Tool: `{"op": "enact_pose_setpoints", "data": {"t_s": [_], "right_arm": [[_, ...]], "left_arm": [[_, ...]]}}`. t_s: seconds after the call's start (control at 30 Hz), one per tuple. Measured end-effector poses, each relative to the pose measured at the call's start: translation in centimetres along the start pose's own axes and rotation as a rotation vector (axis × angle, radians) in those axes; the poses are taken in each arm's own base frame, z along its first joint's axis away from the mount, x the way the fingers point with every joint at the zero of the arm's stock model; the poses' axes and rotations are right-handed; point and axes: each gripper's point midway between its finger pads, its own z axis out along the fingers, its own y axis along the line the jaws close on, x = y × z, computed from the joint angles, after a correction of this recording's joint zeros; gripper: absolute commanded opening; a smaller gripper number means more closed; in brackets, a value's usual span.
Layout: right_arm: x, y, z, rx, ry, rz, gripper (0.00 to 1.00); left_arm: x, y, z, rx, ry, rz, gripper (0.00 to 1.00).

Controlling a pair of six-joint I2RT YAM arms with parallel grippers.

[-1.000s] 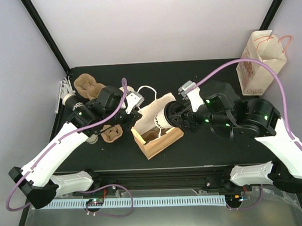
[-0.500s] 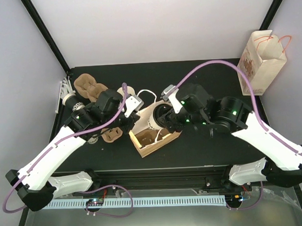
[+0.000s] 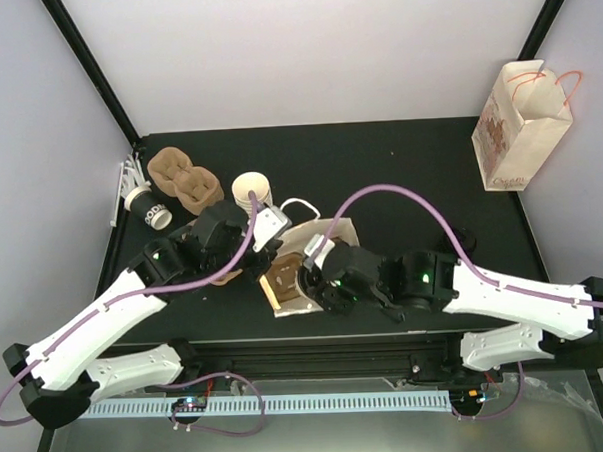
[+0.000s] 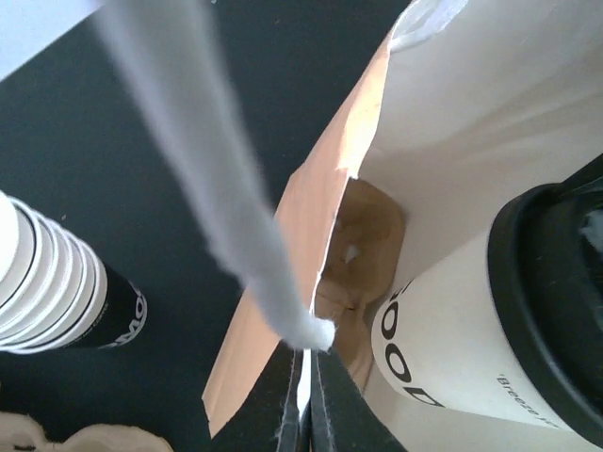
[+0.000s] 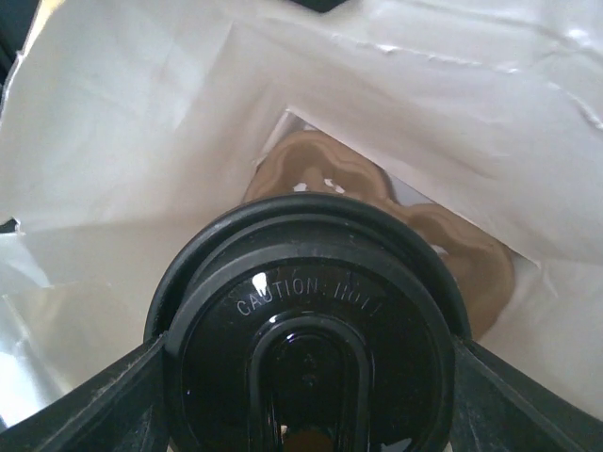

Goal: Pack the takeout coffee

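Observation:
The cup's base (image 4: 394, 344) hangs next to the pockets of the brown carrier, so the robot's right gripper should move back and bring the cup over the carrier's end pocket (image 5: 313, 171) before it lowers the cup.
My right gripper (image 5: 306, 372) is shut on a takeout coffee, a white paper cup (image 4: 452, 330) with a black lid (image 5: 306, 330). It holds the cup upright inside the open white and brown paper bag (image 3: 327, 235), above a brown pulp carrier (image 5: 443, 240) on the bag's floor. In the top view the right gripper (image 3: 306, 281) hides the cup. My left gripper (image 4: 306, 400) is shut on the bag's back left rim (image 4: 311, 202) and also shows in the top view (image 3: 264, 253). Another lidded cup (image 3: 148, 206) lies on its side at the far left.
A stack of empty white cups (image 3: 250, 188) stands behind the bag and also shows in the left wrist view (image 4: 47, 282). A brown carrier (image 3: 184, 178) lies at the back left, and another (image 3: 224, 276) under my left arm. A printed gift bag (image 3: 522, 126) stands at the back right.
My right arm has swung left and towards the near edge, lowering the cup into the bag. The bag has shifted a little nearer. My left gripper has kept hold of the rim.

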Motion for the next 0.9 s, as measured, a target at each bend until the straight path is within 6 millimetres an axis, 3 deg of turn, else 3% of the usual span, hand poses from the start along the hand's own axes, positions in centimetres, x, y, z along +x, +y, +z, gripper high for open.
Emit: {"op": "enact_pose_setpoints", "data": {"t_s": [0.3, 0.47, 0.73, 0.9], "right_arm": [[5.6, 3.7, 2.7, 0.029, -0.077, -0.1, 0.44], [6.4, 5.1, 3.1, 0.085, -0.114, -0.129, 0.44], [6.8, 5.2, 3.1, 0.159, -0.166, -0.133, 0.44], [8.0, 3.6, 3.6, 0.256, -0.166, -0.139, 0.44]], "left_arm": [[0.6, -2.7, 0.1, -0.055, -0.164, 0.193, 0.02], [0.2, -3.8, 0.1, -0.07, -0.214, 0.24, 0.02], [0.4, -5.8, 0.3, -0.004, -0.233, 0.267, 0.02], [1.2, -7.6, 0.4, 0.057, -0.227, 0.282, 0.02]]}}
